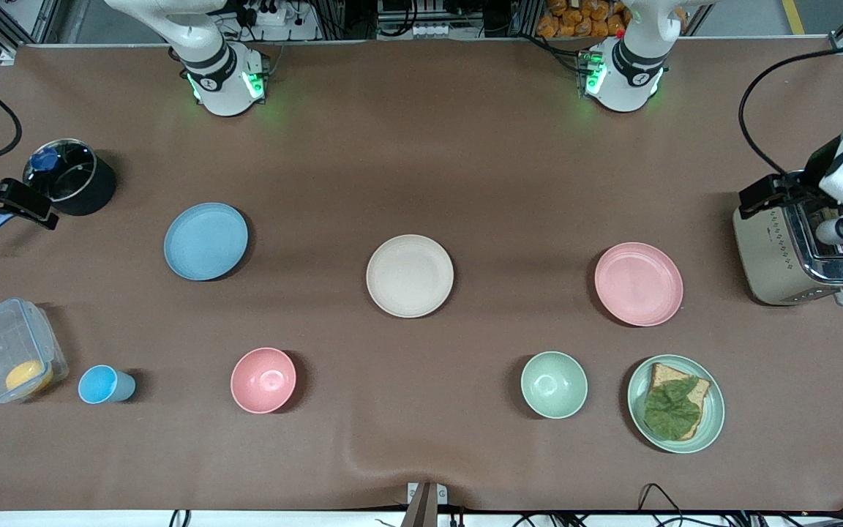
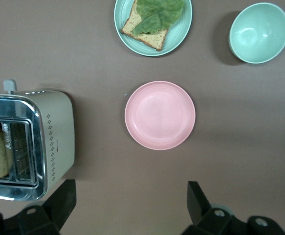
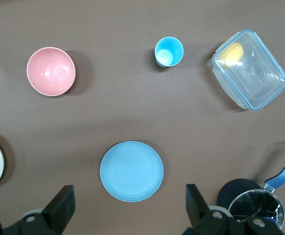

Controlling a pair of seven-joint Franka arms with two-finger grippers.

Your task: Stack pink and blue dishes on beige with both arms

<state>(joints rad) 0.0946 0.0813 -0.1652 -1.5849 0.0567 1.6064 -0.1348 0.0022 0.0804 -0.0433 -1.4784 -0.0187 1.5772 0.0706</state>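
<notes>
My gripper will lower the pink plate onto the beige plate. The pink plate should then nest in it and almost cover it, because their rims look just as wide as each other.
The beige plate lies at the table's middle. The light blue plate lies toward the right arm's end, the pale pink plate toward the left arm's end. All three lie flat and apart. My right gripper hangs open high over the table beside the blue plate, holding nothing; it shows near the pot. My left gripper is open and empty, high above the table between the pink plate and the toaster; it shows by the toaster.
A black pot and clear food box stand at the right arm's end. Nearer the camera are a small blue cup, pink bowl, green bowl and green plate with sandwich. A toaster stands at the left arm's end.
</notes>
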